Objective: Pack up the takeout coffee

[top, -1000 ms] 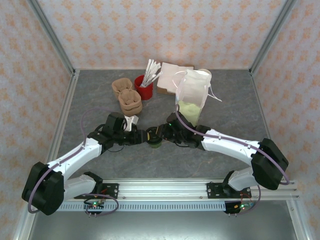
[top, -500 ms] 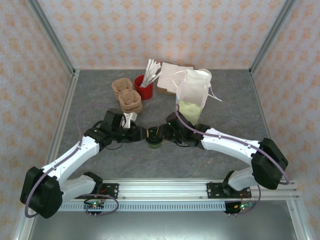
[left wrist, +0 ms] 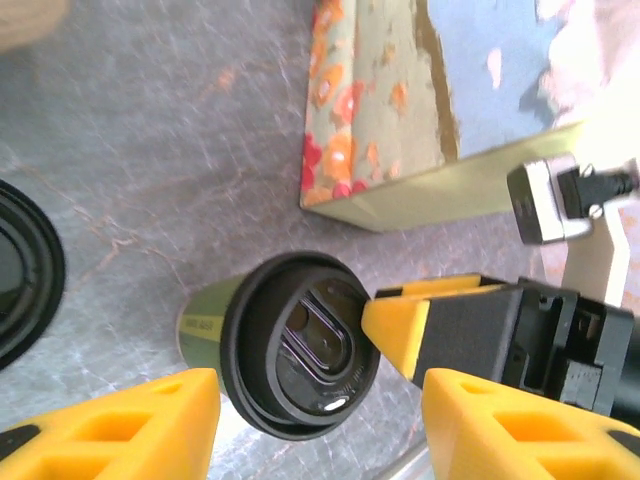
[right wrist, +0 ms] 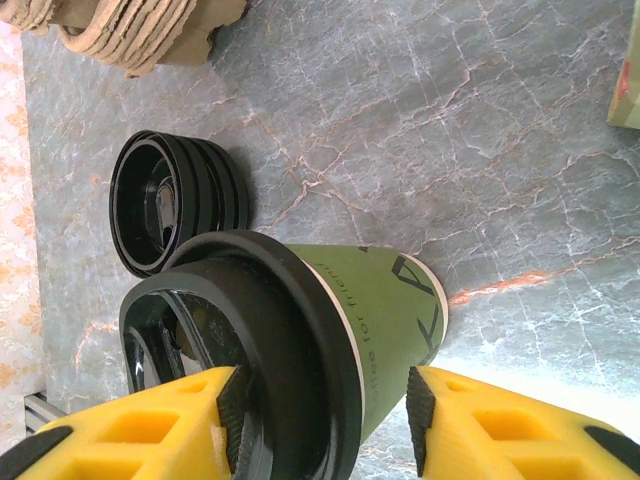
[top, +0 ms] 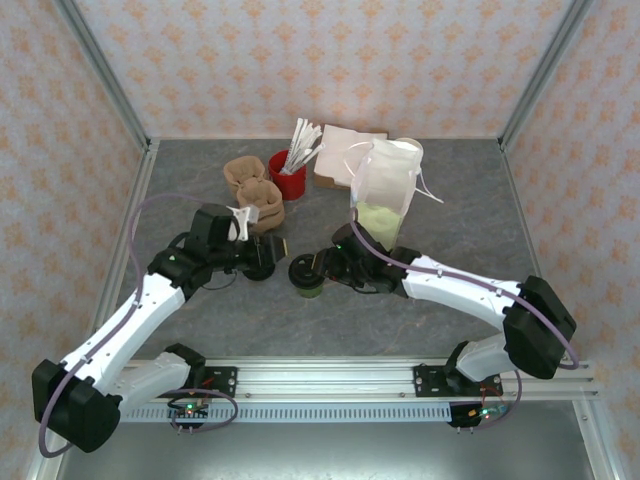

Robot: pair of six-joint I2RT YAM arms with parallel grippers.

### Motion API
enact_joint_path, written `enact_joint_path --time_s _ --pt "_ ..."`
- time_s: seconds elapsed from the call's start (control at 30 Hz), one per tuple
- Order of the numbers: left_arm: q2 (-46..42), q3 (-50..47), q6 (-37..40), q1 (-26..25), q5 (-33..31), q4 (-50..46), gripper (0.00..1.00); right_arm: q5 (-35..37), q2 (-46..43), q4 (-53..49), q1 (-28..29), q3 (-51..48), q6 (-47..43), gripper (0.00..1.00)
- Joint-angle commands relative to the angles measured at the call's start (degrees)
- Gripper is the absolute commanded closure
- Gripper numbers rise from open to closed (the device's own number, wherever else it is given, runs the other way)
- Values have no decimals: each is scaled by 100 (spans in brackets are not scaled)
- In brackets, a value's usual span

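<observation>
The cup's black lid [right wrist: 318, 300] sits evenly around the cup's rim, so my left gripper should keep going to the brown carriers and close on the top carrier's edge [top: 248, 190].
The takeout coffee [top: 308, 279] is a dark olive cup with a black lid, standing on the grey table mid-front. My right gripper [top: 322, 268] is shut on it. In the right wrist view the cup [right wrist: 385, 325] sits between the yellow fingers [right wrist: 150, 425], with one pad against the lid rim and the other at the cup wall. My left gripper [top: 265, 252] hangs open and empty just left of the cup. The left wrist view looks down on the lid [left wrist: 305, 345], with the left gripper [left wrist: 320, 440] part open below it.
A stack of loose black lids [right wrist: 175, 205] lies beside the cup. A white bag [top: 385, 195] holding a pale green box stands behind the right arm. Brown pulp carriers [top: 255, 192], a red cup of sticks [top: 287, 176] and napkins [top: 338, 155] sit at the back.
My left gripper has drawn back left and away from the cup and now stands open. The right gripper and the lidded cup have stayed put.
</observation>
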Motion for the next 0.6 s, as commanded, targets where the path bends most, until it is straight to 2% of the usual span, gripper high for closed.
enact_joint_path --time_s 0.0,0.2,0.33,0.43,0.57 --pt "-155 303 125 106 -714 -305 44 72 -240 -273 21 291 -90 51" --pt "10 623 151 312 -1534 -337 43 205 -442 -562 10 475 -186 49" --pt "287 921 19 515 -2229 -377 38 201 -615 -697 13 540 -200 48" --pt "612 1224 -62 680 -2595 -379 38 196 -764 -857 13 633 -298 48" --pt "1128 1523 -346 941 -2754 -243 37 297 -1001 -1188 -26 760 -417 48"
